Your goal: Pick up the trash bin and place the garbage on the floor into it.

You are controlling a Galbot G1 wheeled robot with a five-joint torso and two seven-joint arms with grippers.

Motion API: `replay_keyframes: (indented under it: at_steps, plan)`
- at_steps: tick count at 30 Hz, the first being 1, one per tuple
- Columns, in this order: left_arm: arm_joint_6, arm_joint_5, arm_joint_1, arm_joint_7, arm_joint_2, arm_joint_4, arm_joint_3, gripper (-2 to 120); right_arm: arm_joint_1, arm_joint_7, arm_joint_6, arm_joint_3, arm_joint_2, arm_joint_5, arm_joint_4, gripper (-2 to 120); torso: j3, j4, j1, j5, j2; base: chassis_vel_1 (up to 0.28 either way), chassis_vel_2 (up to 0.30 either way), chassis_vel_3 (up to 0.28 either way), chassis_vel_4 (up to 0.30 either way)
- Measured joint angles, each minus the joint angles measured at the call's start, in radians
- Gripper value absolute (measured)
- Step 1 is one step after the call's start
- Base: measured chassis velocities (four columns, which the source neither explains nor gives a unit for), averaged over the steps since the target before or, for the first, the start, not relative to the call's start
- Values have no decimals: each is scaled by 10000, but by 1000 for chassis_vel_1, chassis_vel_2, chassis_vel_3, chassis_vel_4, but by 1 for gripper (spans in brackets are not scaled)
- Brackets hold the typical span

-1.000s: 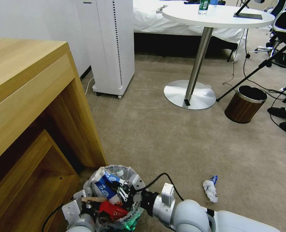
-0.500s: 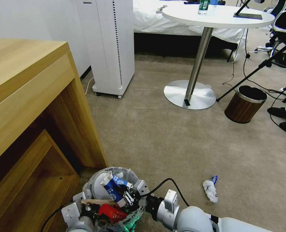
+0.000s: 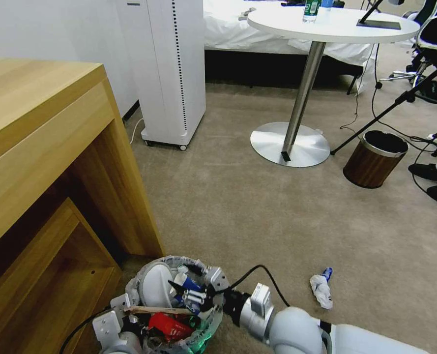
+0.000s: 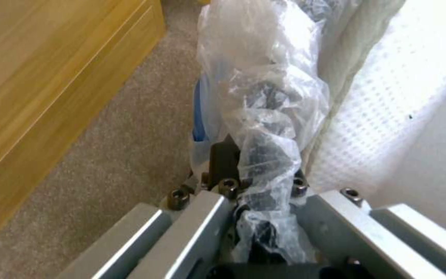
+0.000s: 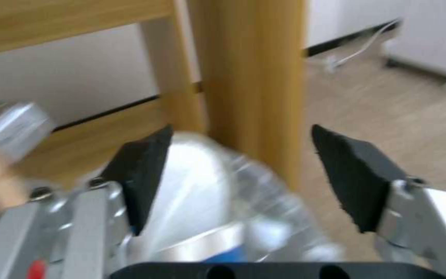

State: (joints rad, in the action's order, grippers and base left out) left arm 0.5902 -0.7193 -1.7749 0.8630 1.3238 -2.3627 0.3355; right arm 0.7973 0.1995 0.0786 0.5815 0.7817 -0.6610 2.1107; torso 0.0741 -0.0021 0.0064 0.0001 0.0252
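Observation:
A blue end (image 3: pixel 327 272) sticks out of the crumpled white wrapper (image 3: pixel 321 291), so both parts will rise together in one heap when I pick the wrapper up.
The trash bin (image 3: pixel 144 282), lined with a crinkled clear bag, sits at the bottom of the head view beside the desk. My left gripper (image 3: pixel 125 319) is shut on its near rim; the left wrist view shows that gripper (image 4: pixel 261 193) pinching bag (image 4: pixel 264 97) and rim. Inside lie a white slipper (image 3: pixel 154 287), a red wrapper (image 3: pixel 169 325), a wooden stick (image 3: pixel 154 309) and the blue-white carton (image 3: pixel 186 283). My right gripper (image 3: pixel 191 296) hovers over the bin's mouth, open (image 5: pixel 238 170), with nothing between its pads (image 5: pixel 143 170). One crumpled white plastic bag (image 3: pixel 321 289) lies on the floor (image 3: pixel 257 211) to the right.
The wooden desk (image 3: pixel 56 147) stands close on the left. A white appliance (image 3: pixel 171 73) stands behind it. Farther off are the round table's base (image 3: pixel 289 142), a brown wood-look bin (image 3: pixel 374 158), tripod legs (image 3: pixel 390 108) and a person's shoes (image 3: pixel 429 172).
My right gripper lowered the blue-white carton into the trash bin and let it go; the carton has sunk among the litter. The left gripper and bin stayed put.

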Motion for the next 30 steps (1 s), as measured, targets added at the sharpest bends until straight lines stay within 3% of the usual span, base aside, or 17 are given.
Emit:
replay_keyframes:
  at_steps: [2, 3, 5, 13, 22, 30]
  plan:
    - [0, -4, 2, -17, -72, -3, -45, 0, -168, 1117, 653, -517, 64, 223, 15, 86, 0, 1, 0, 0, 0, 0, 0, 0, 0]
    - [0, -4, 2, -17, -72, -3, -45, 0, -168, 1117, 653, -517, 64, 223, 15, 86, 0, 1, 0, 0, 0, 0, 0, 0, 0]
    - [-1, -13, 1, -39, -167, -4, -104, 0, -149, 1982, 1505, -1532, 123, -62, -42, 95, 1, 2, 0, 1, 0, 0, 0, 0, 0]
    - [-52, -176, 50, -66, -585, -34, -352, 0, 471, 2815, 3339, -4689, -309, -1952, 9, 100, 1, 0, 0, 1, 0, 0, 0, 0, 0]
    - [-119, -269, 127, -82, -1073, -12, -819, 0, 1736, 2794, 5122, -7126, -1409, -2499, -1285, 100, 1, -2, 0, 3, 0, 0, 0, 0, 0]
    - [-242, -511, 112, -70, -1596, -3, -890, 0, 2948, 2099, 5757, -8551, -1773, -2812, -1852, 100, 1, 0, 0, -1, 0, 0, 0, 0, 0]
